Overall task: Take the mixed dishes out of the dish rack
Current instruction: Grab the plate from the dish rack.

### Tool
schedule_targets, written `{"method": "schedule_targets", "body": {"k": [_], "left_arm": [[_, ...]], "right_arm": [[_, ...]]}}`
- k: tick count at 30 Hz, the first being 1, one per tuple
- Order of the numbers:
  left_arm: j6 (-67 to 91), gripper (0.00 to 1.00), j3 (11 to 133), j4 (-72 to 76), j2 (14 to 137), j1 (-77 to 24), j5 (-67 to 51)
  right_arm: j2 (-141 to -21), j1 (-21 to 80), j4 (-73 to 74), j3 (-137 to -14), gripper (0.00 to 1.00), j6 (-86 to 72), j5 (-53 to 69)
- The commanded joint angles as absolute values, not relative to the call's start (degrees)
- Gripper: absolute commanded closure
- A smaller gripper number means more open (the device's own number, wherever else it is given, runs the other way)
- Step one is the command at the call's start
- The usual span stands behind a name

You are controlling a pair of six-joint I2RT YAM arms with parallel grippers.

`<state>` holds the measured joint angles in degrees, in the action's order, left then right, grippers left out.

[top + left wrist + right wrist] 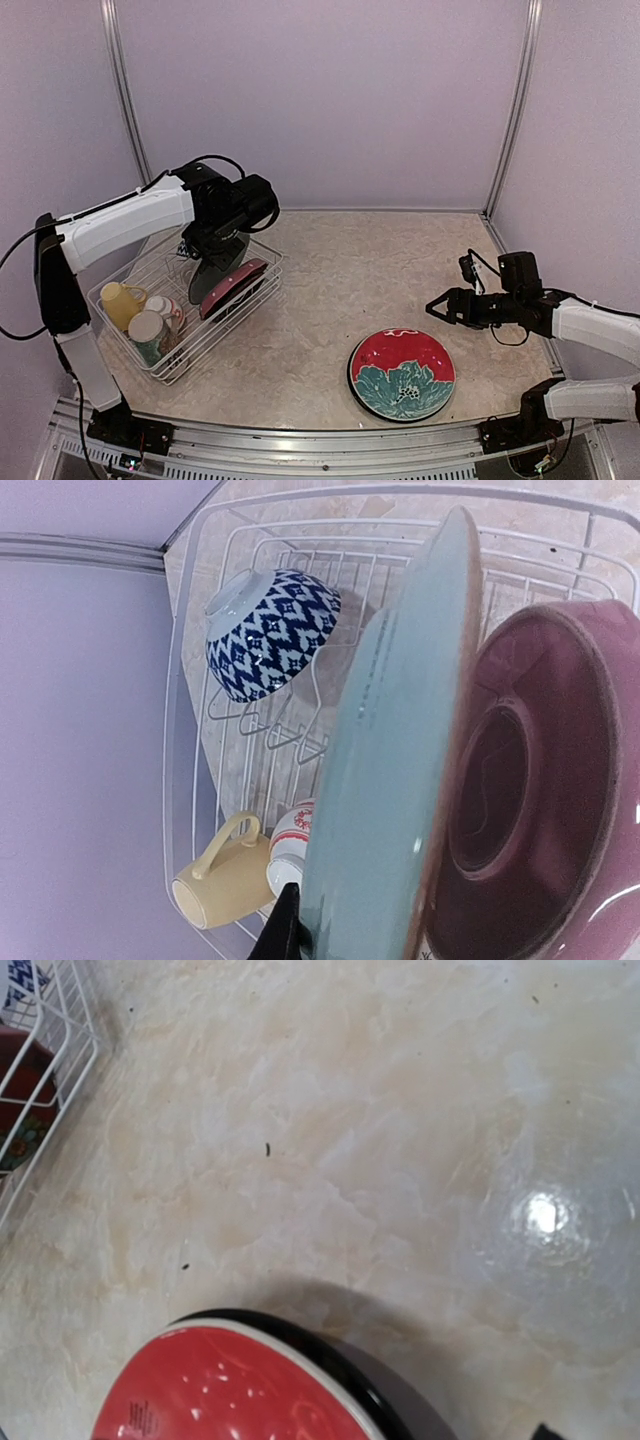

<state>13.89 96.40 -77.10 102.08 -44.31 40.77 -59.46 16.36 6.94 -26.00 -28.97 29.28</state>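
The pale green plate (209, 281) is upright in my left gripper, far from the red floral plate (402, 374). Next, my right gripper takes it over and stacks it there.
The white wire dish rack (112, 283) stands at the left of the table. My left gripper (204, 262) is over it, shut on the rim of an upright pale green plate (212, 276). In the left wrist view this plate (390, 780) fills the middle, with one black finger (280, 932) against its edge and the other finger hidden. A pink plate (530, 800) leans right beside it. A blue patterned bowl (270, 630), a yellow mug (215, 880) and a red-and-white cup (290, 845) lie in the rack. My right gripper (437, 306) is open and empty above the table.
A red floral plate (402, 373) lies flat on the table near the front, below my right gripper; its rim shows in the right wrist view (250, 1380). A cream mug (150, 335) sits at the rack's near end. Walls enclose the table on three sides.
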Motion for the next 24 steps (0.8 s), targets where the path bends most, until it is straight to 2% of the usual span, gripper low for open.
{"method": "schedule_targets", "body": {"k": [1,17,22,24], "left_arm": [[20.3,1.00,101.2,-81.6,99.6,-44.1,51.1],[25.0,1.00,105.0,-79.3,91.0,-43.2,50.1],[26.3,1.00,103.3,-72.9,84.0,-40.6,43.5],[26.2,1.00,100.9,-67.0,79.3,-37.8,34.4]], "right_arm": [[-60.1,16.3,6.2,-27.1,0.12,-28.2,28.8],[-60.4,16.4,5.3,-26.5,0.12,-29.0,28.9],[-60.6,16.4,4.8,-26.4,0.12,-29.4,29.1],[-60.6,16.4,4.6,-26.5,0.12,-29.5,29.0]]}}
